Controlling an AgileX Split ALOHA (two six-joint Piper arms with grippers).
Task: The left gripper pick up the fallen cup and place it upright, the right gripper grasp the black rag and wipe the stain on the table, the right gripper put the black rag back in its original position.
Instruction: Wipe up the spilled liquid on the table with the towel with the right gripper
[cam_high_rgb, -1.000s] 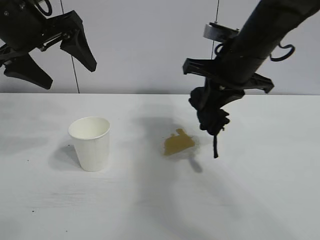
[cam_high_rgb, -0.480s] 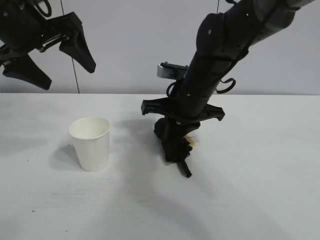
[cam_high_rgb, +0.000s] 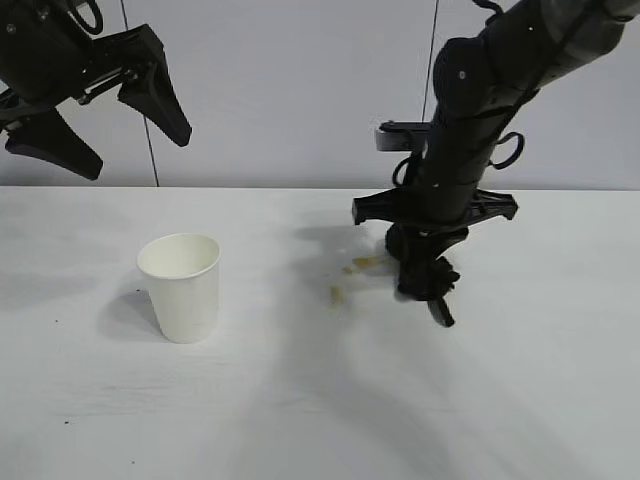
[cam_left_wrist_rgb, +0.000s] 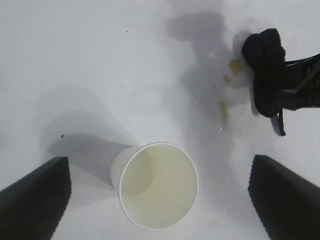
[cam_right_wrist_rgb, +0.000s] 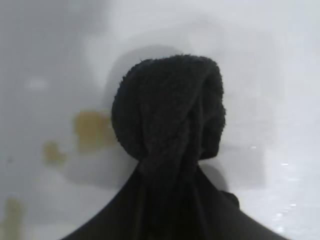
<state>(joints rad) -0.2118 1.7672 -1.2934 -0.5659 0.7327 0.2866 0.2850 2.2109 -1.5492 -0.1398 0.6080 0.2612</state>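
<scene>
Yellowish smears (cam_high_rgb: 366, 262) are still on the white cup's side of the black rag, so my right gripper should wipe back over those spots (cam_high_rgb: 337, 296) before it puts the rag back.
The white cup (cam_high_rgb: 180, 285) stands upright on the left of the table (cam_high_rgb: 300, 400), its mouth open to the left wrist view (cam_left_wrist_rgb: 155, 185). My left gripper (cam_high_rgb: 140, 152) hangs open high above it, holding nothing, its fingers (cam_left_wrist_rgb: 35, 200) wide on either side of the cup. My right gripper (cam_high_rgb: 418, 250) is shut on the black rag (cam_high_rgb: 432, 278), pressing it on the table right of centre, tail trailing forward. Of the stain (cam_high_rgb: 362, 264), only small yellowish smears show, just left of the rag (cam_right_wrist_rgb: 170, 115), with faint spots (cam_right_wrist_rgb: 90, 130) beside it.
A plain grey wall runs behind the table's far edge. Two thin dark seams run down it. Bare white tabletop lies in front of the cup and the rag, and far right.
The right gripper brought the rag down onto the stain, then dragged it back to the right. The brown patch has shrunk to a few smears. Left arm and cup have not moved.
</scene>
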